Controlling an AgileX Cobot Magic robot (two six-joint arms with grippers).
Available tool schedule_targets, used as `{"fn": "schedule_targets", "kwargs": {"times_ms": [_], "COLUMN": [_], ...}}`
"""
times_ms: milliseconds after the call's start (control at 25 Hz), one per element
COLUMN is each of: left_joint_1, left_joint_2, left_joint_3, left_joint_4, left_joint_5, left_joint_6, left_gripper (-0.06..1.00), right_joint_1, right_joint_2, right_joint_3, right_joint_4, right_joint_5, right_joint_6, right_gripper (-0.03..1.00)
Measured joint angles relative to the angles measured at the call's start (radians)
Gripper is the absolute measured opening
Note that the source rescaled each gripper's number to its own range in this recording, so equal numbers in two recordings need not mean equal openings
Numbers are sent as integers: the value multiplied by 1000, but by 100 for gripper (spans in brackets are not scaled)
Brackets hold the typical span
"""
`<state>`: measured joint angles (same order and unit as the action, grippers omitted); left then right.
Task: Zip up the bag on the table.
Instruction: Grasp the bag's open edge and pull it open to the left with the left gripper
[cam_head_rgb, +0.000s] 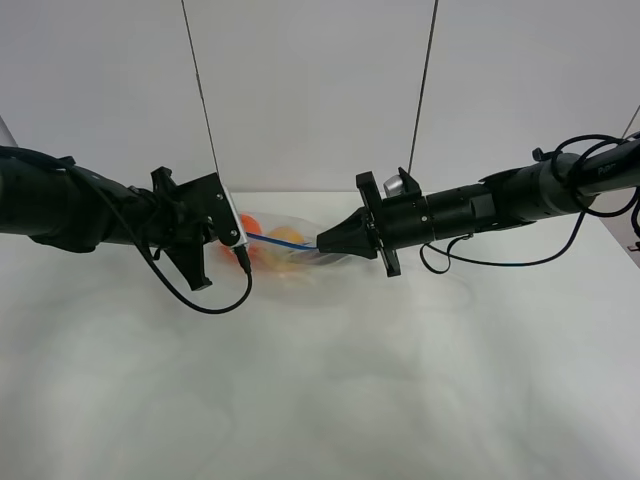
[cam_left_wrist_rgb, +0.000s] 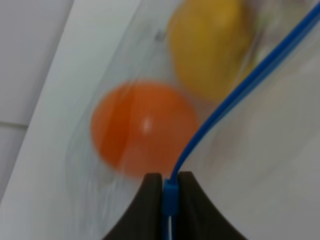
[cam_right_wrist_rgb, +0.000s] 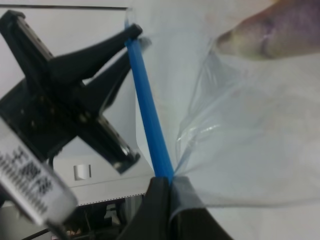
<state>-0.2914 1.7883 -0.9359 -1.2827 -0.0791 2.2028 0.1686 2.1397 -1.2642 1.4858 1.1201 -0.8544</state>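
The robot's right gripper is holding the taut blue zipper strip (cam_head_rgb: 280, 242) in place behind the slider (cam_left_wrist_rgb: 170, 197), so the left gripper goes on pulling the slider until it gets to the zipper strip's end.
The clear plastic bag (cam_head_rgb: 290, 250) hangs between my two grippers over the far middle of the white table (cam_head_rgb: 320, 400). Its blue zipper strip (cam_head_rgb: 283, 254) is stretched taut between them. My left gripper (cam_head_rgb: 245, 262) is shut partway along the strip (cam_left_wrist_rgb: 170, 192), with an orange ball (cam_left_wrist_rgb: 145, 127) and a yellow fruit (cam_left_wrist_rgb: 210, 45) showing through the plastic. My right gripper (cam_head_rgb: 320, 244) is shut on the strip (cam_right_wrist_rgb: 150, 120) at the other end. The right wrist view shows my right gripper (cam_right_wrist_rgb: 169, 186), the left gripper (cam_right_wrist_rgb: 129, 36) across from it, and purple produce (cam_right_wrist_rgb: 280, 27).
A loose black cable (cam_head_rgb: 205, 300) loops down from the left arm onto the table. Another cable (cam_head_rgb: 500, 262) sags under the right arm. Two thin vertical lines (cam_head_rgb: 425, 80) hang behind the arms against the white back wall.
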Motion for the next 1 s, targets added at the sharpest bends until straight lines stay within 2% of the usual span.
{"fn": "schedule_targets", "kwargs": {"times_ms": [240, 560, 1000], "left_joint_1": [97, 224, 251], "left_joint_2": [0, 0, 0], "left_joint_3": [0, 0, 0], "left_joint_4": [0, 1, 1], "left_joint_5": [-7, 22, 22], "left_joint_6": [44, 51, 62], "left_gripper": [0, 0, 0], "right_joint_1": [0, 0, 0], "right_joint_2": [0, 0, 0], "right_joint_3": [-1, -1, -1], "right_joint_4": [2, 5, -10], "right_joint_5": [0, 1, 8], "right_joint_6": [0, 0, 0], "right_gripper": [0, 0, 0]}}
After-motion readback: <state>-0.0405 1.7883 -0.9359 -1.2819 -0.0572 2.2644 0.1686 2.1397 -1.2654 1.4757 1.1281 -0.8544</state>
